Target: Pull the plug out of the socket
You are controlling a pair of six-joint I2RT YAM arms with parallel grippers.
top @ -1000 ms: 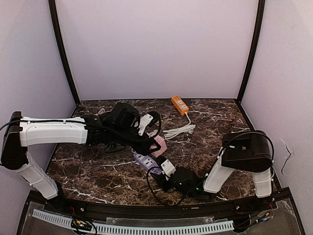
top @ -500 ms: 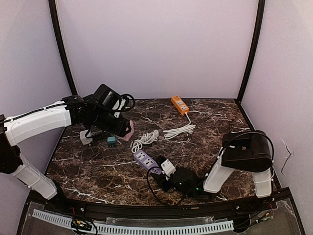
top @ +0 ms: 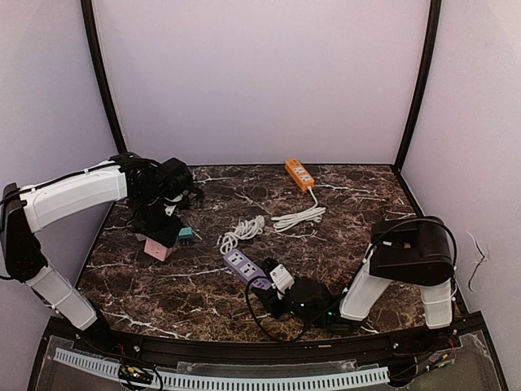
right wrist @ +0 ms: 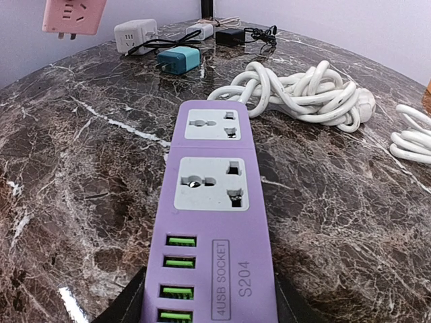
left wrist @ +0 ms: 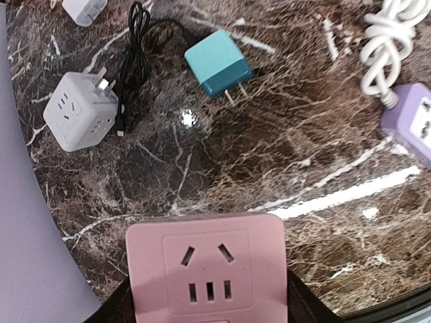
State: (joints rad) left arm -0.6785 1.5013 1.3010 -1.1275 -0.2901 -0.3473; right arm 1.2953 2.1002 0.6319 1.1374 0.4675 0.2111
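The pink adapter's pins (right wrist: 67,36) are clear of the purple strip, with open marble (top: 164,274) below, so my left gripper keeps lowering until the adapter sits there, then releases it.
My left gripper (top: 159,238) is shut on a pink cube plug adapter (top: 156,249) and holds it just above the left part of the table. Its socket face fills the bottom of the left wrist view (left wrist: 209,269). In the right wrist view the adapter (right wrist: 72,15) hangs with its prongs free. My right gripper (top: 275,283) is shut on the near end of a purple power strip (top: 244,267). Both of the strip's sockets (right wrist: 212,182) are empty, and it lies flat on the table.
A teal charger (left wrist: 217,64), a white cube adapter (left wrist: 79,110) and a black cable (left wrist: 135,40) lie just beyond the pink adapter. The strip's white coiled cord (top: 242,231) lies mid-table. An orange power strip (top: 299,174) with its white cord (top: 299,217) lies at the back.
My left gripper has carried the pink adapter away from the purple strip, leftward across the table, then down toward the left side. The right gripper and the strip have stayed put.
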